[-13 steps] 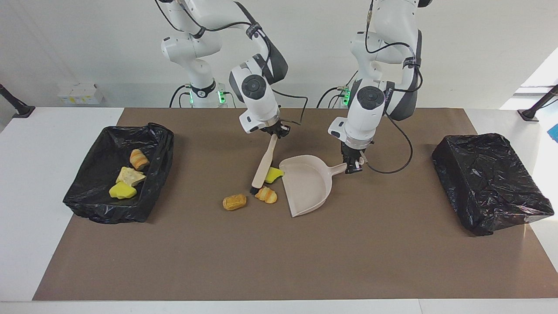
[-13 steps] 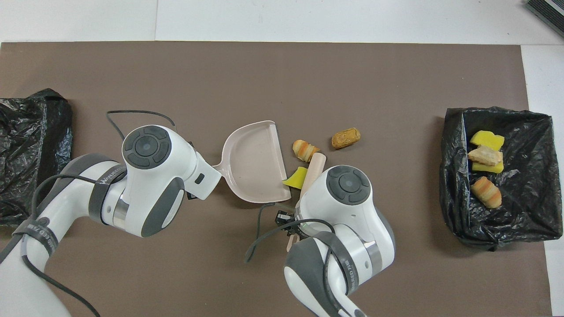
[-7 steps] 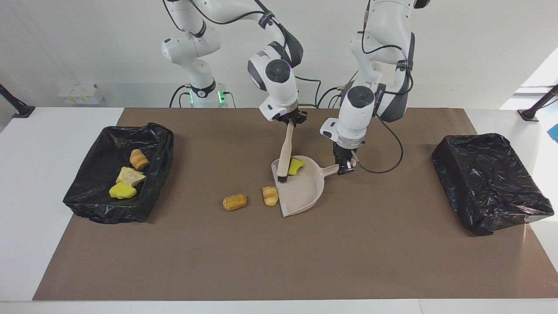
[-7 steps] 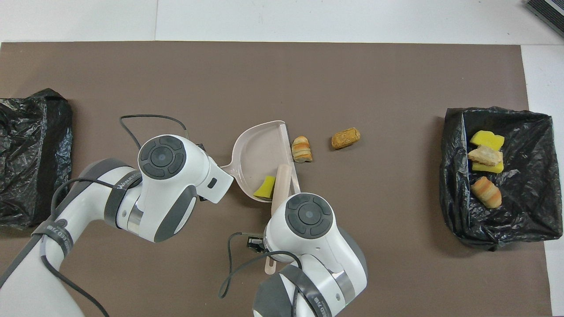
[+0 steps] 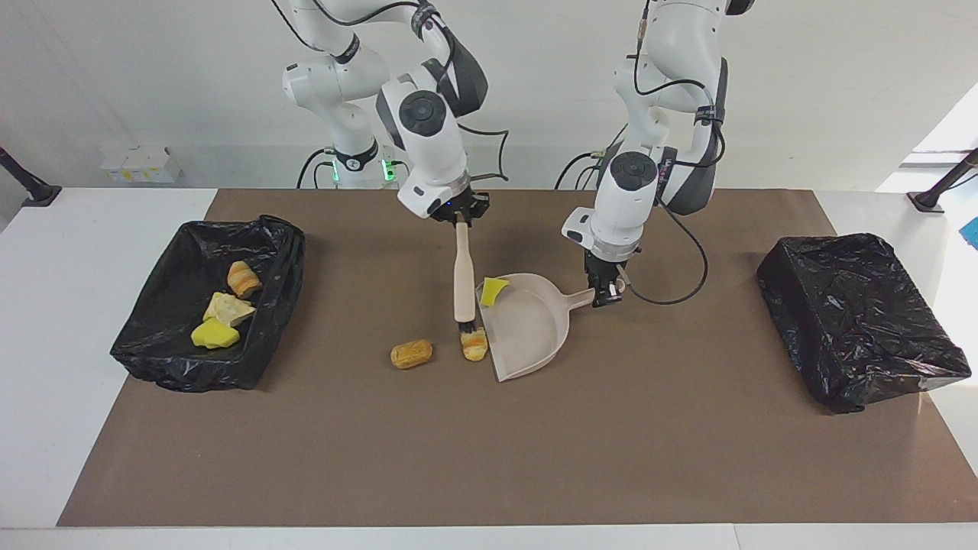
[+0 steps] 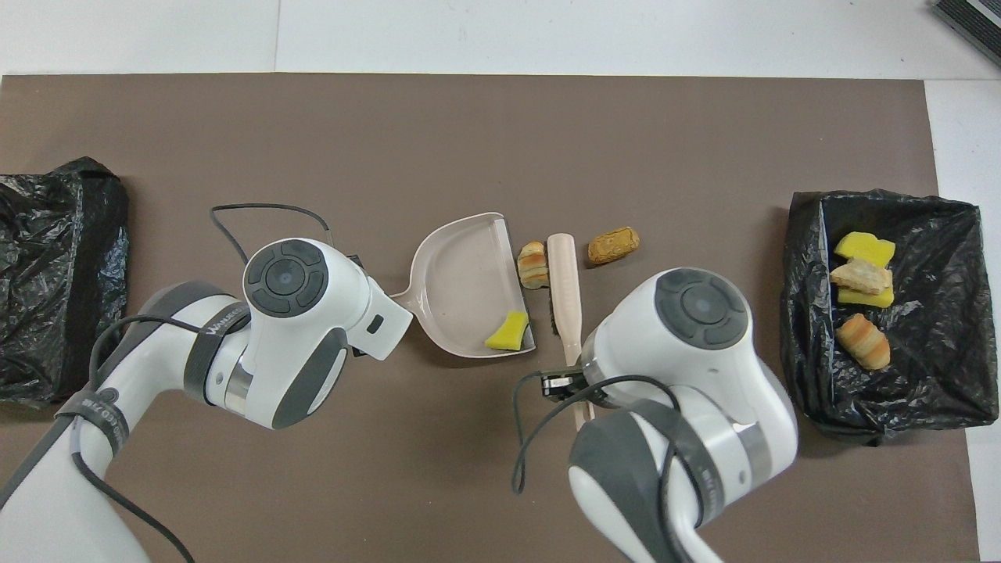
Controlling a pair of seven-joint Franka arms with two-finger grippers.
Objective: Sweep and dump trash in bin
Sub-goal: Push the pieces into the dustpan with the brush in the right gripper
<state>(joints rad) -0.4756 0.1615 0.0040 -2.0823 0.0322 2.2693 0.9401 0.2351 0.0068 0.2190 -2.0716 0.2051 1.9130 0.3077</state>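
Observation:
The brown lump (image 6: 614, 245) is on the brush's far side from the dustpan, so next my right gripper returns the brush behind the brown lump before sweeping it in.
My right gripper (image 5: 460, 219) is shut on the handle of the beige brush (image 5: 462, 276), which is held nearly level over the mat, with its bristles down beside a striped orange trash lump (image 5: 474, 346). That lump (image 6: 534, 264) lies between the brush (image 6: 565, 289) and the open lip of the beige dustpan (image 5: 535, 332). A yellow wedge (image 5: 493, 290) rests inside the pan (image 6: 457, 274). My left gripper (image 5: 609, 291) is shut on the dustpan's handle. A brown lump (image 5: 411, 354) lies on the mat, toward the right arm's end. The black-lined bin (image 5: 177, 256) holds four trash pieces.
A second black bag-covered box (image 5: 856, 317) sits at the left arm's end of the table. The brown mat (image 5: 489, 443) covers most of the tabletop. The left arm's cable (image 5: 680, 290) loops over the mat next to the dustpan handle.
The right gripper has carried the brush out of the dustpan toward the right arm's end, to beside the striped lump. The yellow wedge stays in the pan. The dustpan has hardly shifted.

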